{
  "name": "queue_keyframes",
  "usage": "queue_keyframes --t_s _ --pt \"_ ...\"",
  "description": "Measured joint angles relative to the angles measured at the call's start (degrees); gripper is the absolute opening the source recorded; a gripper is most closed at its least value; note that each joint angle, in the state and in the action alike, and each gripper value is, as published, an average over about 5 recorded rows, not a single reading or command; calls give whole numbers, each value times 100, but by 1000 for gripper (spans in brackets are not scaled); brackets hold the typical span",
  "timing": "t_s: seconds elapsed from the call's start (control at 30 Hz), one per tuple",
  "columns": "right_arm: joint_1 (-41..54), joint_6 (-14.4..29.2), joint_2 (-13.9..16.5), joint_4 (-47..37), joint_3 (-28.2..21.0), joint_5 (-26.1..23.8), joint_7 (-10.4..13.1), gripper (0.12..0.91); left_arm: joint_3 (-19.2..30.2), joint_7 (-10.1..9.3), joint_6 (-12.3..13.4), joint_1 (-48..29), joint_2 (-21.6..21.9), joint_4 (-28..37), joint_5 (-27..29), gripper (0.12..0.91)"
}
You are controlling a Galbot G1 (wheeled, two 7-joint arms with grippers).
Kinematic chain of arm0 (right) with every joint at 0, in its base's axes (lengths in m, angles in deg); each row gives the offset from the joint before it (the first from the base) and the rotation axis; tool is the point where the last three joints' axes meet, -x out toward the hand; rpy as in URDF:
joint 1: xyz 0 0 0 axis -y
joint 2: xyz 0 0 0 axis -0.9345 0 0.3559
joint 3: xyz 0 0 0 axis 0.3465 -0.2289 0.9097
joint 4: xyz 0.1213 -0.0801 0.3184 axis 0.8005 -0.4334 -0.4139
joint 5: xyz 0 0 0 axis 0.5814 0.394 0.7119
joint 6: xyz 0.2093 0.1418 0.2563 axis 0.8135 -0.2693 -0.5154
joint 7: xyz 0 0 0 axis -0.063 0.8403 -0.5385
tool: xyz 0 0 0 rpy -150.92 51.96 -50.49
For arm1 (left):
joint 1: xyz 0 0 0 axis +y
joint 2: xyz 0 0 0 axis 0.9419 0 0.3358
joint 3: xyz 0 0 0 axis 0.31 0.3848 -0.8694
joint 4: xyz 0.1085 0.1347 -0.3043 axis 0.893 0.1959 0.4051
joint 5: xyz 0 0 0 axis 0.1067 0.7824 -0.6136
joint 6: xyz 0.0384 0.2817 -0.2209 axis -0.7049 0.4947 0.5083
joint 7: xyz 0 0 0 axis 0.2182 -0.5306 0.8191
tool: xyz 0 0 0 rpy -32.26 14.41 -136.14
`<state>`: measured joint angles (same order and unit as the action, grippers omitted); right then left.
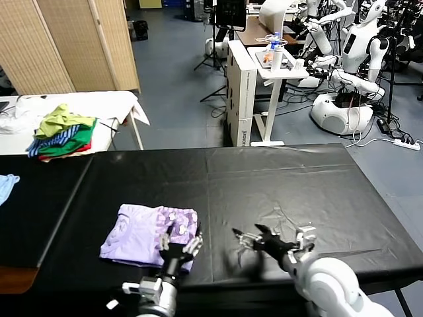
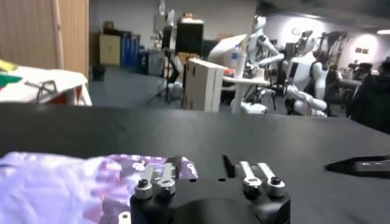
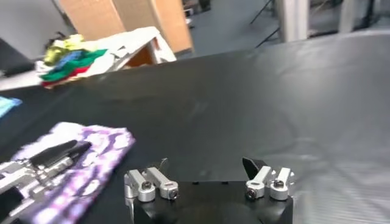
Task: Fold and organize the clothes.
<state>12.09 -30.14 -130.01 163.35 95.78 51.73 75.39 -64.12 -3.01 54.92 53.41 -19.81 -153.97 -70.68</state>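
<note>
The folded T-shirt (image 1: 135, 232) lies too far over on the left gripper's side, so the robot's right gripper should grip its printed edge (image 1: 192, 219) and pull it toward the middle of the table.
The clothes, a pale lavender T-shirt (image 1: 142, 232) with a purple print, lie folded into a small rectangle on the black table (image 1: 277, 178), near its front left. My left gripper (image 1: 180, 242) is open at the shirt's near right corner. In the left wrist view the shirt (image 2: 61, 185) lies under one finger while the other is over bare table, and the gripper (image 2: 206, 168) holds nothing. My right gripper (image 1: 254, 238) is open and empty, low over the table to the right of the shirt. The right wrist view shows it (image 3: 207, 167) with the shirt (image 3: 100, 149) off to the side.
A pile of green, yellow and striped garments (image 1: 63, 131) sits on a white table at the back left. A light blue cloth (image 1: 5, 186) lies at the table's left edge. A white desk (image 1: 264, 72) and other robots (image 1: 344, 66) stand behind.
</note>
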Motion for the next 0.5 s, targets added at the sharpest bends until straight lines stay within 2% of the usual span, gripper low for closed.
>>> queue_keyframes --t_s 0.1,0.3,0.4,0.5 --pt "401 1 -177 -184 -487 93 89 907 -258 -3 31 -16 167 -171 -95 901" --pt "1045 9 -616 -609 -1298 96 106 895 -776 -27 59 83 421 -329 -208 907" --pt "1212 2 -793 -778 -1557 96 101 825 -946 -33 83 135 442 -338 -195 907" --pt "1284 -5 -930 -921 -1704 95 90 714 -1052 -34 72 165 444 -340 -189 907"
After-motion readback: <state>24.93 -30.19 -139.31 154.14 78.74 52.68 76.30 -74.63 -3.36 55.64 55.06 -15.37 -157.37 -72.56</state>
